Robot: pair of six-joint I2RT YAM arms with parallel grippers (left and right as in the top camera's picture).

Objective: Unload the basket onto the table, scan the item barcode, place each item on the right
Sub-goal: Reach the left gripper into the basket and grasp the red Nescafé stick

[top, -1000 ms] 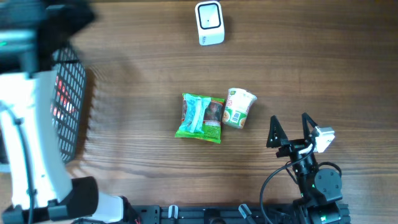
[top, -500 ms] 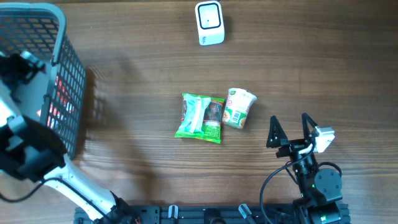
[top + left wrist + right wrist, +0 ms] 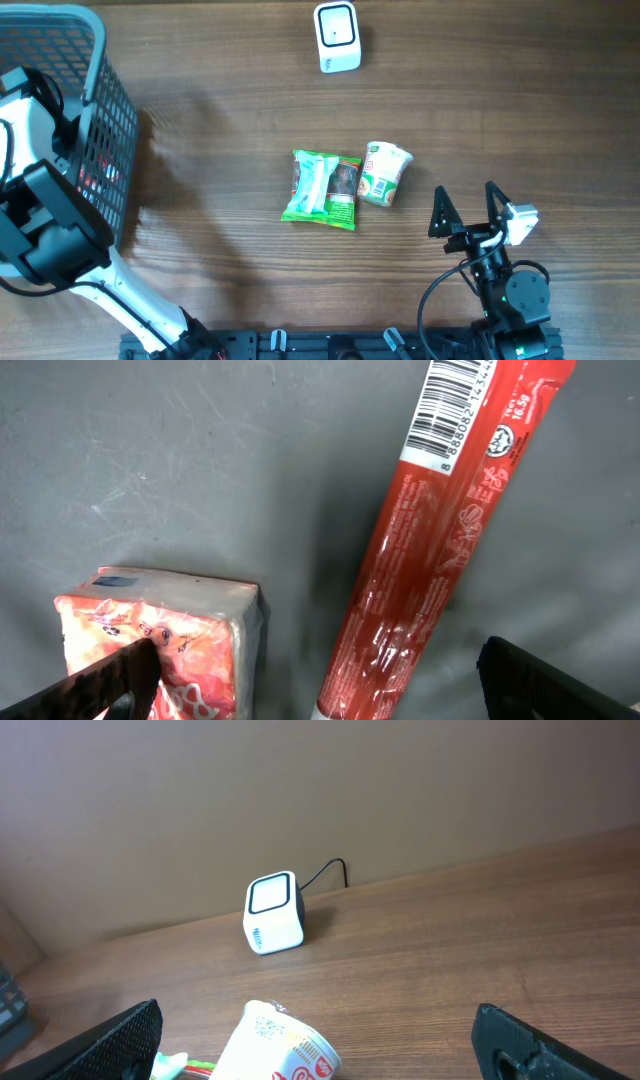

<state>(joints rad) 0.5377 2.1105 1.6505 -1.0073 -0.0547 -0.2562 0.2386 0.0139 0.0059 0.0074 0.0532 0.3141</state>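
The pink-red packet [image 3: 195, 645] is under a finger of my left gripper, so I should first move clear of it and lift the red tube [image 3: 420, 560] out onto the wood.
The white barcode scanner [image 3: 337, 37] stands at the table's far edge and also shows in the right wrist view [image 3: 273, 912]. A green snack packet [image 3: 323, 189] and a tipped noodle cup [image 3: 385, 173] lie side by side mid-table. My left arm [image 3: 40, 215] reaches into the grey wire basket [image 3: 96, 62]. There my left gripper [image 3: 320, 685] stands open above a red tube [image 3: 430, 550], its barcode facing up, and a pink-red packet [image 3: 170, 630]. Near the front right edge, my right gripper [image 3: 465, 195] is open and empty, and the cup [image 3: 285, 1050] lies just ahead of it.
The basket takes up the table's left end, with red items seen through its mesh [image 3: 100, 170]. The scanner's cable [image 3: 330, 870] runs back toward the wall. Bare wood lies between the scanner and the two items.
My left arm has swung from a blur over the basket's side down into the basket. The right arm, packet, cup and scanner have not moved.
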